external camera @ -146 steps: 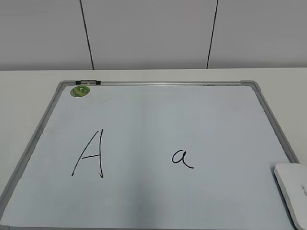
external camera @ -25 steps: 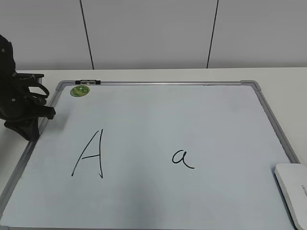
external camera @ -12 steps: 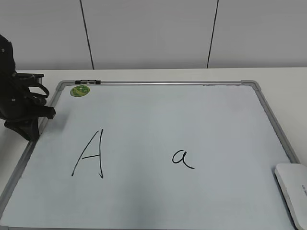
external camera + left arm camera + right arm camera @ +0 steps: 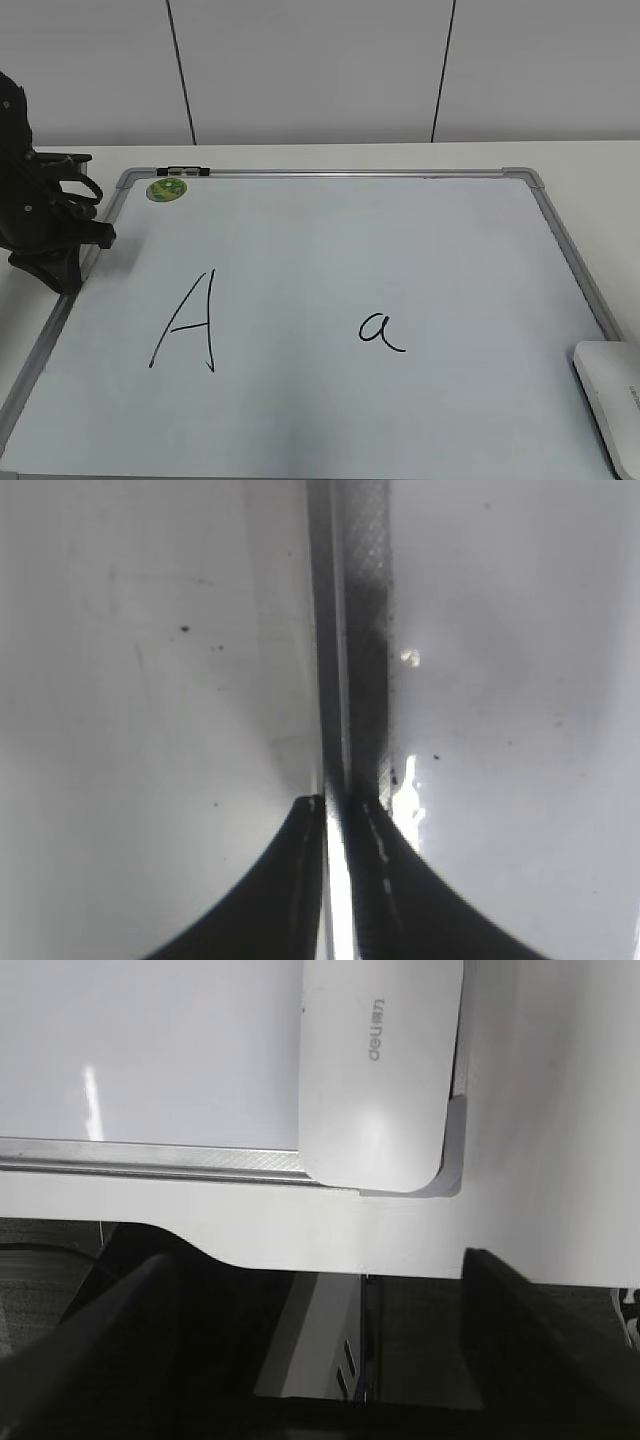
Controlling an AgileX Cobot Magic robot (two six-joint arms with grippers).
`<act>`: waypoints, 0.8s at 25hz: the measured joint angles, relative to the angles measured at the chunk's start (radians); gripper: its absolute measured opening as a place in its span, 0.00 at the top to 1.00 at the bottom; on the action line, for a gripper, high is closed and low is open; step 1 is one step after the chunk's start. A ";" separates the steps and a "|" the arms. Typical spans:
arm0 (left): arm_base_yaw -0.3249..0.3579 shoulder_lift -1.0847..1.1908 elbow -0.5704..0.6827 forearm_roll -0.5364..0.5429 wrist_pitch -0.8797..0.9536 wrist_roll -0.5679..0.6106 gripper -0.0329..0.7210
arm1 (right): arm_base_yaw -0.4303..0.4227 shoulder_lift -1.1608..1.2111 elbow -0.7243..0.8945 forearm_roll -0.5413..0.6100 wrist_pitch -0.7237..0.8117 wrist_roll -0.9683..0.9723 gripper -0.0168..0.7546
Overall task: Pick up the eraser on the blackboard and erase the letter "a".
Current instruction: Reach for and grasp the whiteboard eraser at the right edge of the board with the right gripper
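The white eraser's long sides (image 4: 378, 1085) run in line with my right gripper's open fingers, so I should keep advancing over the eraser until the fingers are on either side of its middle (image 4: 614, 408).
The whiteboard (image 4: 330, 250) lies flat on the white table. The small letter "a" (image 4: 380, 330) is written right of its middle. The white eraser (image 4: 610, 400) lies on the board's near right corner and also shows in the right wrist view (image 4: 380, 1070). My left gripper (image 4: 55, 255) is shut and rests at the board's left frame (image 4: 360, 630), its tips (image 4: 345, 805) close together on that frame. My right gripper (image 4: 320, 1260) is open and empty. It sits off the table's front edge, short of the eraser, and is out of the exterior view.
A taller capital "A" (image 4: 185, 322) is written left of the "a". A round green magnet (image 4: 167, 189) sits at the board's far left corner. The table's front edge (image 4: 250, 1225) runs just below the board frame (image 4: 150, 1155). A white wall stands behind.
Since the earliest frame my left arm has come into view at the board's left edge. Over the last second nothing has visibly moved.
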State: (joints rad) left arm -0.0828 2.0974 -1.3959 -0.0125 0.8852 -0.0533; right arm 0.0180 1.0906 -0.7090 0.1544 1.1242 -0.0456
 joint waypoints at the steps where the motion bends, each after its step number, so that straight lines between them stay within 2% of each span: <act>1: 0.000 0.000 0.000 0.000 0.000 0.000 0.88 | 0.000 0.020 0.000 0.000 -0.017 0.000 0.13; 11: 0.000 0.000 0.000 -0.001 0.001 0.000 0.88 | 0.000 0.190 0.000 0.000 -0.143 0.008 0.12; 20: 0.000 0.000 0.000 -0.001 0.001 0.000 0.88 | 0.000 0.299 -0.028 -0.004 -0.192 0.021 0.12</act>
State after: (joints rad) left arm -0.0828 2.0974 -1.3959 -0.0139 0.8860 -0.0533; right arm 0.0180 1.3895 -0.7371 0.1503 0.9317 -0.0241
